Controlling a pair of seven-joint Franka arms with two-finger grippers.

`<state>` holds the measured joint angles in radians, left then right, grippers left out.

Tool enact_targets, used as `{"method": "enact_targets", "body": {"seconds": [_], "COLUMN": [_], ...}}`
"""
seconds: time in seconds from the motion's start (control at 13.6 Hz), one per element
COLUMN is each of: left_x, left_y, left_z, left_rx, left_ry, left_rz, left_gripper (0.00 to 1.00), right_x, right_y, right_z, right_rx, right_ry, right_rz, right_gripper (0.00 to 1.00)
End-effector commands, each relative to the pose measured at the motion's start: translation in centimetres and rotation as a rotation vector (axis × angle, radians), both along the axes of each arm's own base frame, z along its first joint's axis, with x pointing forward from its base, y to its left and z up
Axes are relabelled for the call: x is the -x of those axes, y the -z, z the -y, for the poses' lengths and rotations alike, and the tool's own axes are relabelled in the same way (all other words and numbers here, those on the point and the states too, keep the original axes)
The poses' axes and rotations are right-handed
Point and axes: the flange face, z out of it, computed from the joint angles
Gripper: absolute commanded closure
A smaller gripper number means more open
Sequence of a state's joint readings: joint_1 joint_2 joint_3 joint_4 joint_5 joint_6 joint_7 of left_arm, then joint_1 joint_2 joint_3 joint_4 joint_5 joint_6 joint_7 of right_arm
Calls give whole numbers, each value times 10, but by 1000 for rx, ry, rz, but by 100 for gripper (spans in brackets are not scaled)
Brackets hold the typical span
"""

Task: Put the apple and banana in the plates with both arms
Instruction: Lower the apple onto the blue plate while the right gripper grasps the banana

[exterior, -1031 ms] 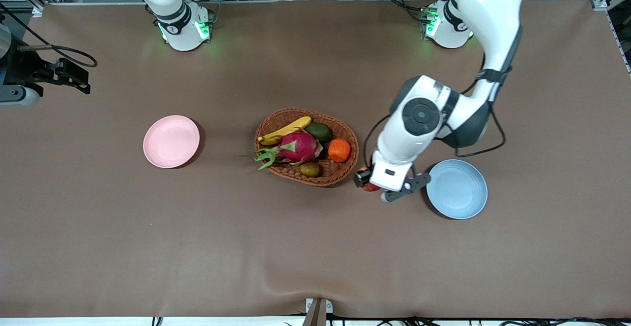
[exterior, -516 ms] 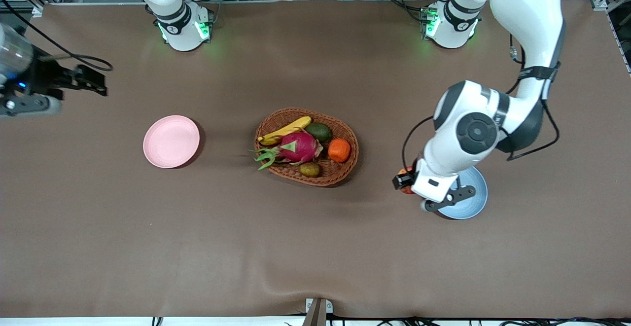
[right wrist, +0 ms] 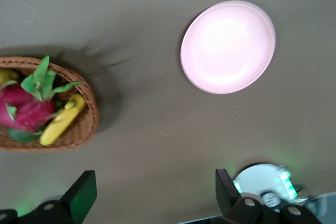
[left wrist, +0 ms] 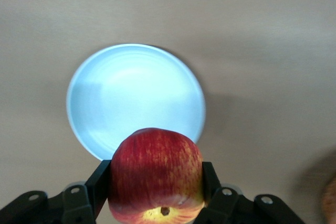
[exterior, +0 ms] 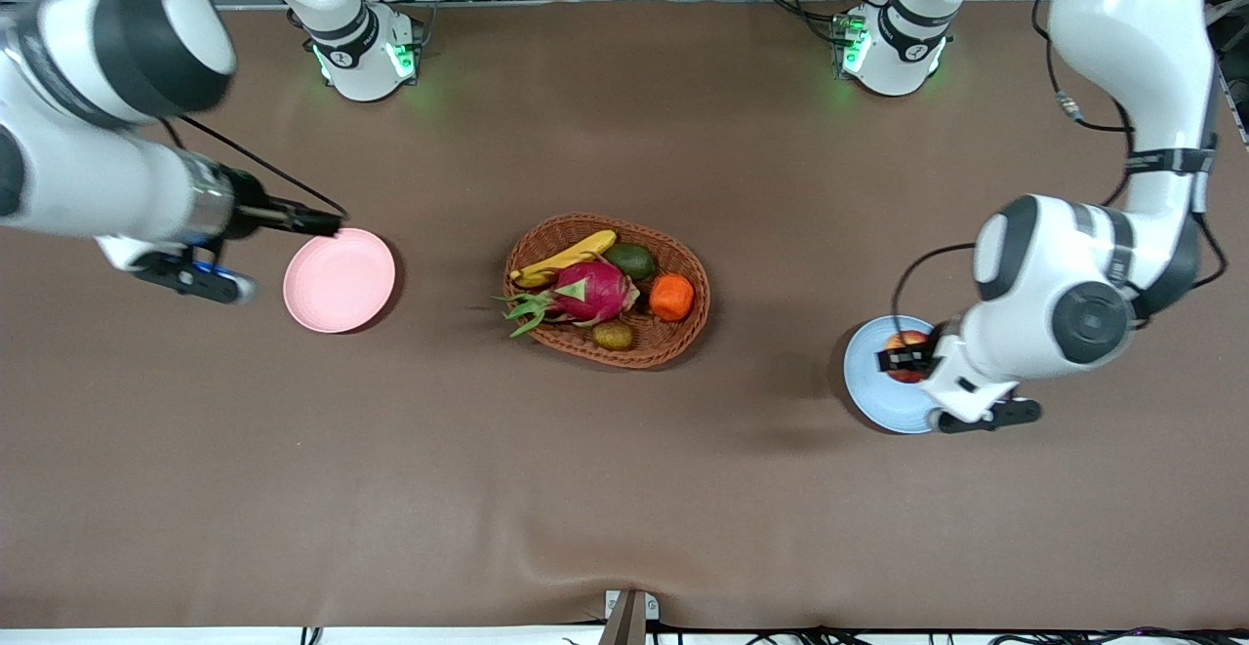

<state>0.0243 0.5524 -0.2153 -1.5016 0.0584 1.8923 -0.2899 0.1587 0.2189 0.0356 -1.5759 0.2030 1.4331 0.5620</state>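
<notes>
I can see the banana's near end (exterior: 527, 278) uncovered at the basket's rim. I go on moving my right gripper toward that end and will start to narrow its fingers on the way, leaving a gap wide enough for the banana.
My left gripper (exterior: 903, 357) is shut on the red apple (exterior: 907, 342) and holds it over the light blue plate (exterior: 868, 386). In the left wrist view the apple (left wrist: 156, 166) sits between the two fingers of the gripper (left wrist: 155, 184), above the edge of the blue plate (left wrist: 131, 93). My right gripper (exterior: 327, 224) is open and empty, in the air at the edge of the pale pink plate (exterior: 339, 280). The right wrist view shows that gripper (right wrist: 155, 182), the pink plate (right wrist: 228, 47) and the banana (right wrist: 62, 120). The yellow banana (exterior: 566, 257) lies in the wicker basket (exterior: 699, 318).
The oval basket at mid-table also holds a pink dragon fruit (exterior: 590, 292), an orange (exterior: 671, 296), a dark green fruit (exterior: 632, 260) and a kiwi (exterior: 613, 335). Both arm bases stand along the table's back edge. The brown cloth wrinkles near the front edge.
My left arm carried the apple from beside the basket to over the blue plate. My right arm swung in from the table's end to the pink plate's edge.
</notes>
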Motion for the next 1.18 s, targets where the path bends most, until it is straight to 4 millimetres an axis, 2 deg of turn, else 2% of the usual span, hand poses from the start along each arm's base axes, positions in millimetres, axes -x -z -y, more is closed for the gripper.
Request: {"method": "enact_targets", "body": {"seconds": [0.0,0.15,0.29,0.37,0.52,0.59,0.81,1.1], "left_x": [-3,-4,-3,-4,-7,-6,-6,-5], "left_y": [21,42,66,79,92,99,108,112], "left_z": [-24,-33,-36,-38,-40,-40,-41,-41], "left_rx": [56,112,145,160,208,211,192,185], "left_ry": [34,-7,-41,-55,-110,-115,-195,-218], "left_rz": [-45,-80,-120,-137,-157,-166,-190,-200], "left_gripper": [100,100,100,100,100,100,100,100], "right_x": [3,2,4,2,-4,-6,-4,2], "right_y": [25,63,95,111,139,150,180,203], "right_z": [-26,-42,-77,-90,-97,-98,-123,-154], "right_rx": [20,36,46,64,69,63,47,73], "right_ry": [118,183,247,279,302,312,371,419], "right_rz": [-12,-10,-24,-29,-28,-39,-67,-53], "right_gripper": [0,0,0,2,12,17,24,31]}}
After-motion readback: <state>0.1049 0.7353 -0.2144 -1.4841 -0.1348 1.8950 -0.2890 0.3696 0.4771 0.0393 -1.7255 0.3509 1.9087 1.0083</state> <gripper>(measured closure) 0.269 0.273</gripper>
